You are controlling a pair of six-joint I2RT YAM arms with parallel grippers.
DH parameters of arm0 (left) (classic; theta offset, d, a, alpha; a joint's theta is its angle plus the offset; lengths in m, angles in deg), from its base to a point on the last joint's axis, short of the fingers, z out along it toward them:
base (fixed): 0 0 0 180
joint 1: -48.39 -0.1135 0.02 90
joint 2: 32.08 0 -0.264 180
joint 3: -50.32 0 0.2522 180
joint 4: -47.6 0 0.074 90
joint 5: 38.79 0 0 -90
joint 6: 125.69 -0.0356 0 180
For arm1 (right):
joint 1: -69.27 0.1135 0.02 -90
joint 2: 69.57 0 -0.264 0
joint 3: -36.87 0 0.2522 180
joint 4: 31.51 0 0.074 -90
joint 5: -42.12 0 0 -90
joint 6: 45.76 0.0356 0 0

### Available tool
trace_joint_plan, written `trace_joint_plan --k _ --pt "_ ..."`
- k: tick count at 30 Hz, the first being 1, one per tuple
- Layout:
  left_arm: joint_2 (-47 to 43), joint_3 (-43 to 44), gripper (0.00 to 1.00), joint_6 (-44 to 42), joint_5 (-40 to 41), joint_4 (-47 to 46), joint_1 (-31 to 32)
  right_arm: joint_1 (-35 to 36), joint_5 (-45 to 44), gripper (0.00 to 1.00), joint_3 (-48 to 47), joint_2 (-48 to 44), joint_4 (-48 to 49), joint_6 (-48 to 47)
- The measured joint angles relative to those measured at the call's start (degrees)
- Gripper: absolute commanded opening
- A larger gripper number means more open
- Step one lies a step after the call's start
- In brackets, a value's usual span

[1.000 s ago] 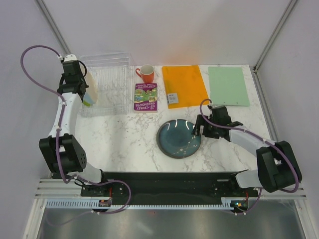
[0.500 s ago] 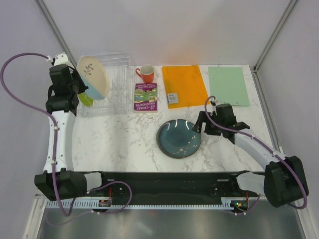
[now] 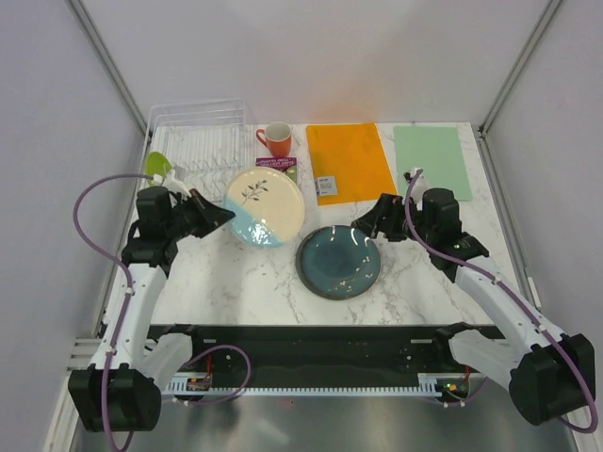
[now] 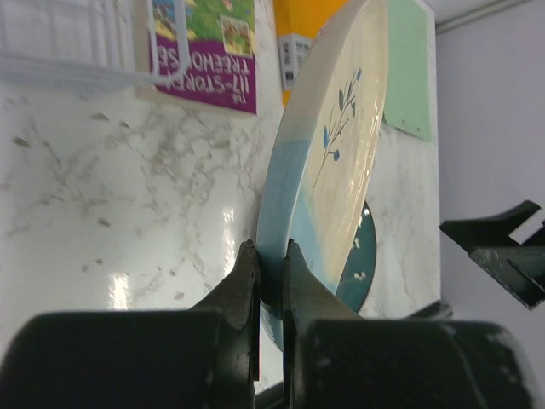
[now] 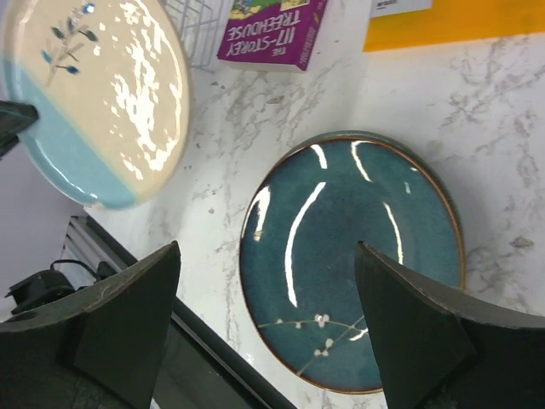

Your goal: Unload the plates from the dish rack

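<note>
Next, I take the cream rim (image 3: 300,209) with my right gripper before stacking, as the teal plate lies by it and my left gripper holds the leaf plate's blue rim (image 3: 237,228).
My left gripper (image 3: 220,213) is shut on the rim of the cream-and-light-blue leaf plate (image 3: 265,206) and holds it above the table, right of the dish rack (image 3: 200,141). In the left wrist view the jaws pinch the plate's blue edge (image 4: 281,213). The dark teal plate (image 3: 339,262) lies flat on a grey-green plate. My right gripper (image 3: 369,223) is open and empty above the teal plate's right rim (image 5: 358,264). The lime-green plate (image 3: 158,166) stands at the rack's left end. The leaf plate also shows in the right wrist view (image 5: 94,94). The grey-green plate is under the teal plate, its rim showing.
An orange mug (image 3: 277,139) stands right of the rack. A purple book (image 3: 280,164) lies partly under the held plate. An orange mat (image 3: 349,162) and a green mat (image 3: 431,162) lie at the back right.
My left arm has lifted the leaf plate out of the rack and swung it right and nearer, tilting it towards flat. My right gripper has risen well off the teal plate.
</note>
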Motion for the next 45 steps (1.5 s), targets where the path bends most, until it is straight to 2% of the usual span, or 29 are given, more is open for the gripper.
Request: trace_joint_plan --k 4,15,17,20,29,30,33,34,35,38,39,42,44,45 --pt "-3.43 -5.75 0.02 4.48 -1.84 -2.54 4.15 1.88 1.62 0.90 1.60 -0.04 4.66 2.80" --pt "-8.04 -10.25 0.02 10.43 -0.57 -10.03 18.01 5.49 4.00 0.90 5.95 3.82 14.80 8.24" --pt "-8.04 -11.26 0.02 10.71 0.31 -10.10 19.19 5.64 4.17 0.89 6.08 3.93 15.65 8.63" --pt "-7.98 -12.81 0.02 11.15 1.95 -10.12 20.81 5.88 4.74 0.77 6.08 4.22 17.35 9.05" --pt "-6.73 -13.68 0.02 11.96 3.65 -11.21 24.13 6.36 7.41 0.80 8.44 8.87 23.98 12.07" --pt "-6.64 -13.68 0.02 12.07 3.65 -11.69 24.39 6.45 7.58 0.76 8.83 9.20 24.48 12.35" --pt "-6.47 -13.68 0.02 12.55 3.58 -13.14 24.87 6.60 8.00 0.44 9.38 10.14 25.88 12.96" --pt "-6.40 -13.68 0.02 12.63 3.56 -13.42 24.94 6.60 8.17 0.29 9.44 10.32 26.34 13.09" --pt "-6.32 -13.70 0.02 12.66 3.72 -13.57 25.03 6.60 8.79 0.00 9.51 10.45 27.28 13.66" --pt "-6.21 -14.53 0.02 13.20 4.98 -14.01 24.13 5.57 11.65 0.00 9.88 10.43 29.18 16.20" --pt "-6.19 -14.82 0.11 13.44 5.20 -14.19 23.71 5.40 12.13 0.00 9.88 10.34 29.92 16.74" --pt "-6.19 -15.52 0.49 13.77 5.33 -15.30 23.54 5.27 12.44 0.00 10.01 10.01 30.82 17.66" --pt "-6.03 -16.39 0.62 13.73 5.97 -16.17 23.85 5.60 12.13 0.00 10.03 9.29 30.36 17.25" --pt "-5.90 -16.63 0.74 13.53 6.10 -16.17 24.33 6.10 10.86 0.00 10.03 8.50 28.92 16.39"
